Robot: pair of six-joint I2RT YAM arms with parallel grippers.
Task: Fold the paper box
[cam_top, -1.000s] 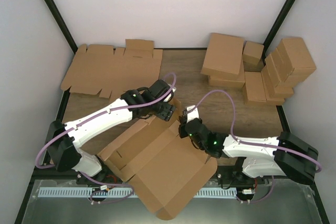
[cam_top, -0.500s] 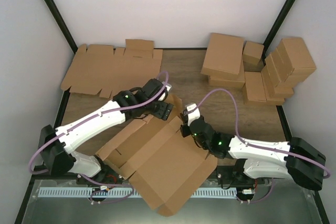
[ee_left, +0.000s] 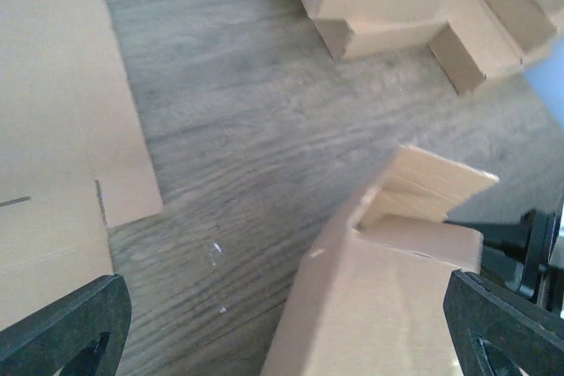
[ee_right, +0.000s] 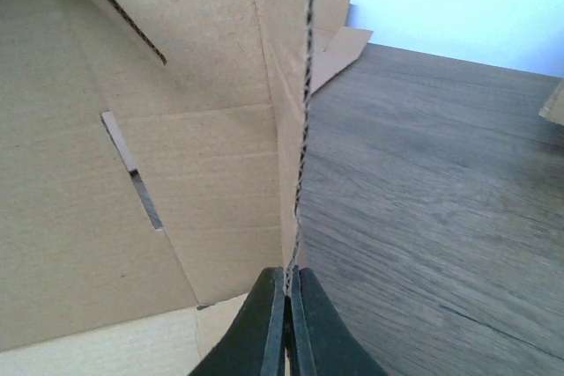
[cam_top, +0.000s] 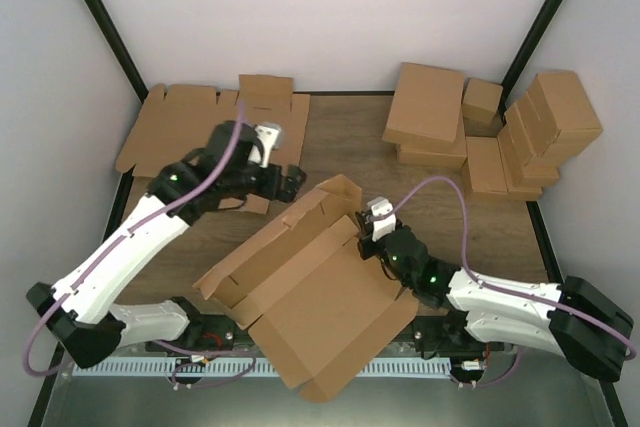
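My left gripper is hovering above the flap at the box's far corner, and the flap is standing open, so next my left gripper moves down around the box's far long side.
The paper box lies half folded in the middle of the table, its far long wall raised and a wide flap hanging over the near edge. My right gripper is shut on the thin top edge of the box's right end wall, with the corrugated edge pinched between the fingers. My left gripper hovers open just left of the box's far corner and touches nothing. In the left wrist view its fingertips stand far apart, with the box wall below them.
Flat brown blanks are stacked at the back left and show in the left wrist view. Several closed brown boxes are piled at the back right. Bare wooden table lies between them.
My left gripper has opened wide and drawn back up and left, away from the box's far corner. The far wall now stands more upright. My right gripper has moved a little to the right, still pinching the end wall.
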